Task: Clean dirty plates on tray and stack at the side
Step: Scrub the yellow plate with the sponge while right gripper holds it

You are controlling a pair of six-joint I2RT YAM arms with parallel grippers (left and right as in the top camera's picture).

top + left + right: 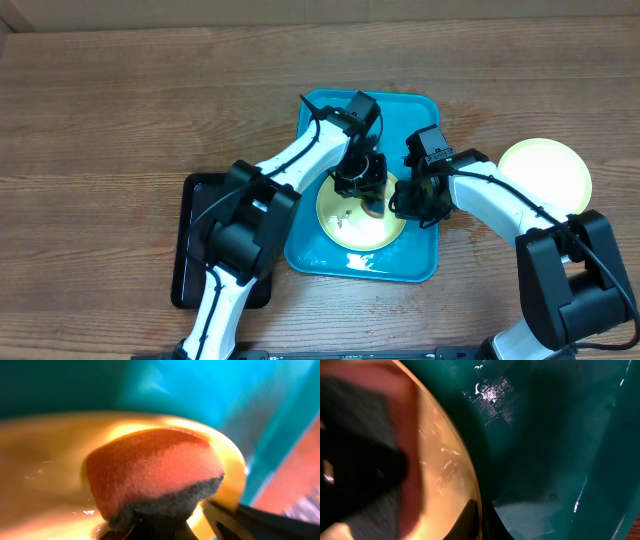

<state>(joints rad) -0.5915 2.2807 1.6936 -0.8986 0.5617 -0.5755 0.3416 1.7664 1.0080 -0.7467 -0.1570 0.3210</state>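
Observation:
Next, I should keep wiping near the rim with the sponge [373, 208] in my left gripper, because a brownish smear [345, 217] is still on the plate close to the rim that my right gripper is pinching.
A pale yellow-green plate [350, 228] lies in the blue tray [412, 262], with small dark specks left of its middle. My left gripper [366, 192] is shut on an orange sponge with a dark scrub layer [155, 472] and presses it on the plate [40, 460] near its right side. My right gripper [404, 200] is shut on the plate's right rim [447, 465]; its fingers [479, 521] pinch the edge over the tray floor [545, 435]. A second plate [546, 172] lies on the table at the right. No third plate can be made out.
A smaller black tray [192, 250] lies left of the blue tray, under my left arm. The wooden table [110, 120] spreads around both trays. The right plate sits close to my right arm's elbow.

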